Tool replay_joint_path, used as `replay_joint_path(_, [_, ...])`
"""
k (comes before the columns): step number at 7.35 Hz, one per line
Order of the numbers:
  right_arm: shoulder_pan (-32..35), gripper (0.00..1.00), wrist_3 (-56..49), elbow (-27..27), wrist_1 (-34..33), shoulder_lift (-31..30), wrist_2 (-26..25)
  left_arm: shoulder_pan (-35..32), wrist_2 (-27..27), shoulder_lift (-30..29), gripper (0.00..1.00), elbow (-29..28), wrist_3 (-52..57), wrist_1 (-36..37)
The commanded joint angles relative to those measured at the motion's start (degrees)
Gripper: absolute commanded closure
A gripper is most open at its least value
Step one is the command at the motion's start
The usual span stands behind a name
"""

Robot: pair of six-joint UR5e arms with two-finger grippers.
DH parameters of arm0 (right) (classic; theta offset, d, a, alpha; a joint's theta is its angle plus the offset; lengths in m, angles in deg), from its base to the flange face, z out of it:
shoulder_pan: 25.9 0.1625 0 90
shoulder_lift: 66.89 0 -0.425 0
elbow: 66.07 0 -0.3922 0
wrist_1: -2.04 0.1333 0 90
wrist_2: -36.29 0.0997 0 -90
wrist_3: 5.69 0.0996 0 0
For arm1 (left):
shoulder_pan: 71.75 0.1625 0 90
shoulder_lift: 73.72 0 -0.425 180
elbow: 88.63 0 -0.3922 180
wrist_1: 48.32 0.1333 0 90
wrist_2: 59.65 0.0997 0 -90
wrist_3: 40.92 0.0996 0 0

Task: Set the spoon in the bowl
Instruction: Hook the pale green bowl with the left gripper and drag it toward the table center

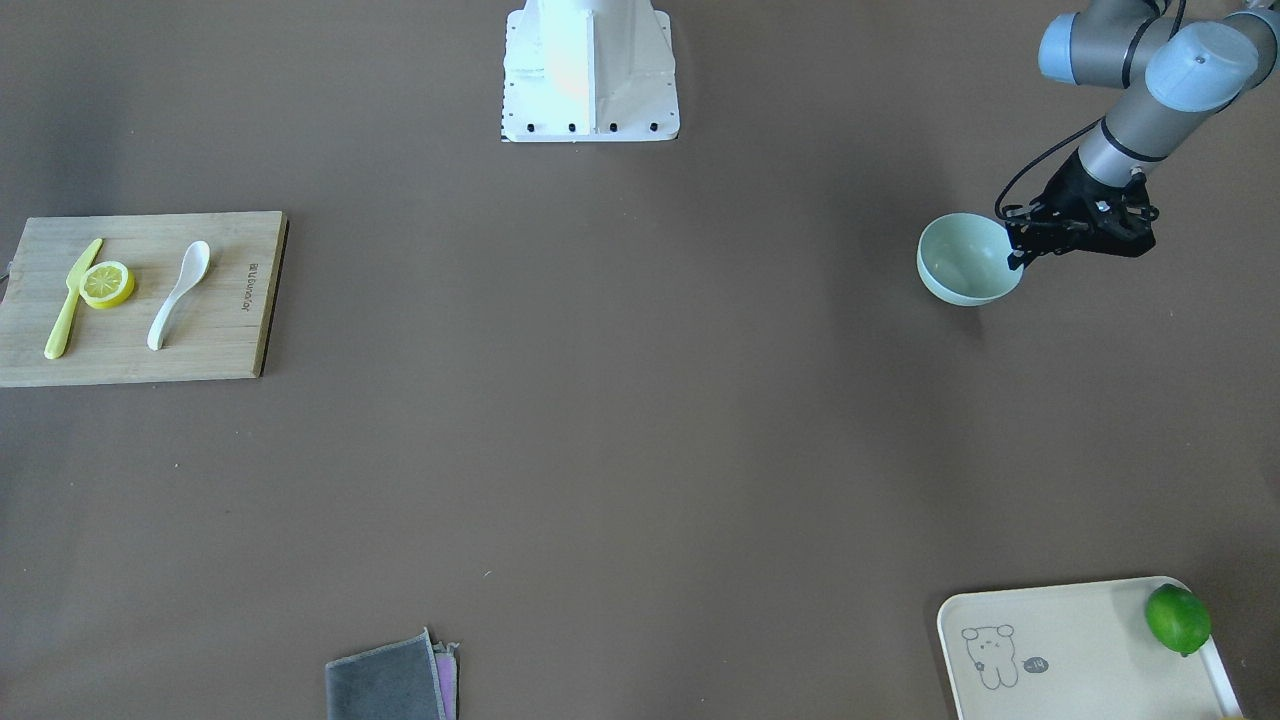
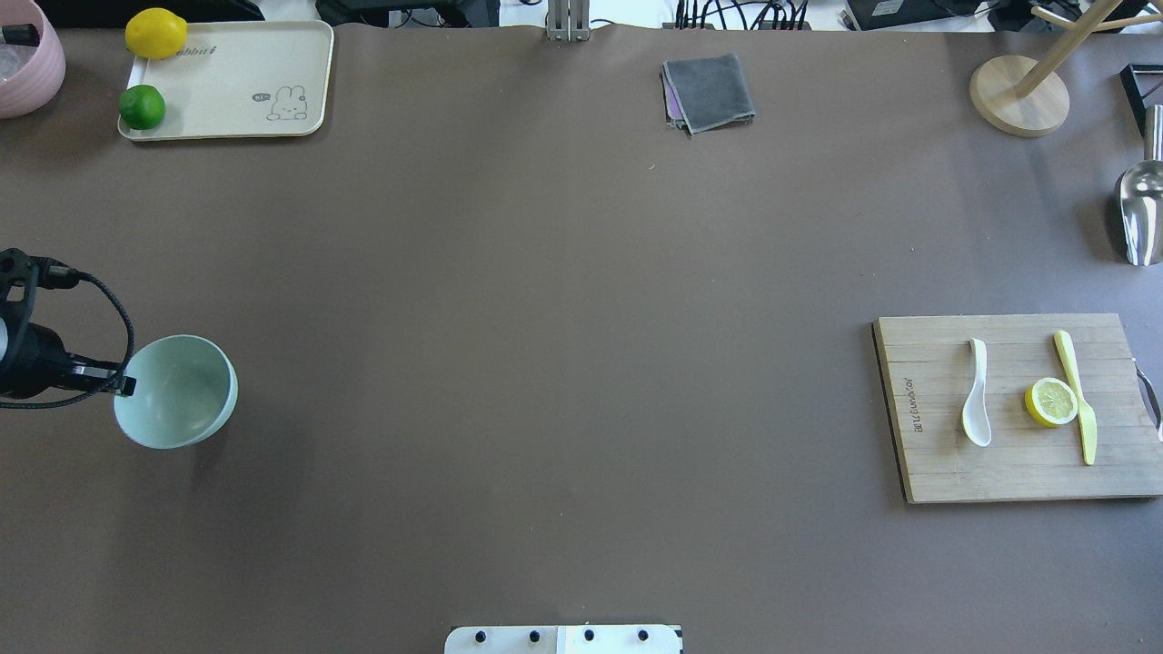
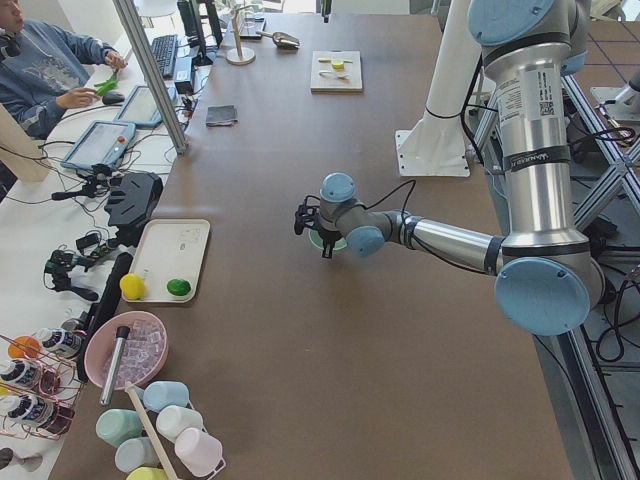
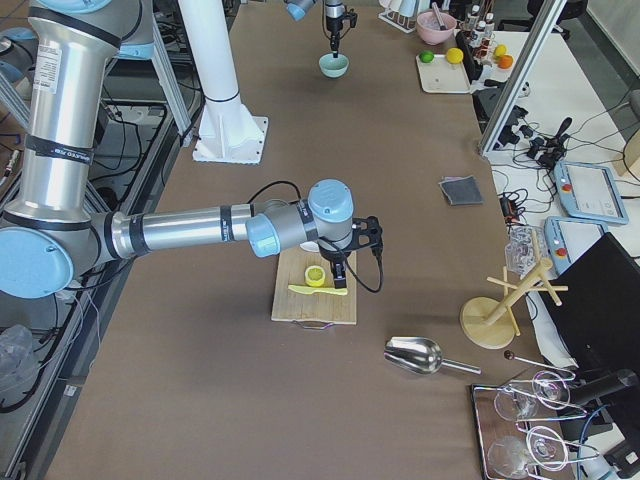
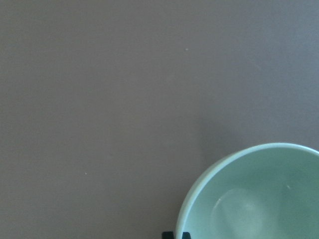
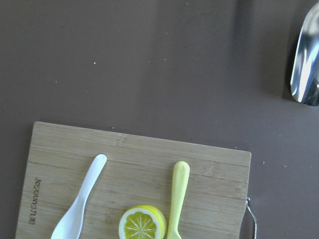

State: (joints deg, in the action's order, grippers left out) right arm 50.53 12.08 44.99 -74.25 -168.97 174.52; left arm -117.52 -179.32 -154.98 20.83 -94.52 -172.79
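Observation:
The bowl in my left gripper is a long way from the white spoon. Next, I put the bowl down closer to the board while my right gripper picks up the spoon.
The pale mint-green bowl is at the table's left side, also seen in the front view and the left wrist view. My left gripper is shut on the bowl's rim, also in the front view; the bowl looks slightly tilted. The white spoon lies on the wooden cutting board at the far right, also in the right wrist view. My right gripper hangs above the board; I cannot tell whether it is open or shut.
A lemon slice and a yellow plastic knife lie beside the spoon on the board. A tray with a lime and a lemon, a grey cloth, a wooden stand and a metal scoop line the far edge.

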Motion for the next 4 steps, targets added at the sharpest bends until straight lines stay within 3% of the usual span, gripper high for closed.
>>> replay_joint_path(1, [-7.49,0.1,10.76,4.84,0.0,0.3,-1.82,5.48,0.75,-10.35,1.0,3.56,-11.28,8.76])
replay_joint_path(2, [-9.0,0.1,12.01,5.13,0.0,0.22,-2.26,9.17,5.02,-14.67,1.0,3.65,-14.74,12.29])
replay_joint_path(4, [-13.39,0.1,13.42,4.87,0.0,0.3,-4.62,15.42,9.87,-29.83,1.0,2.87,-21.94,28.93])
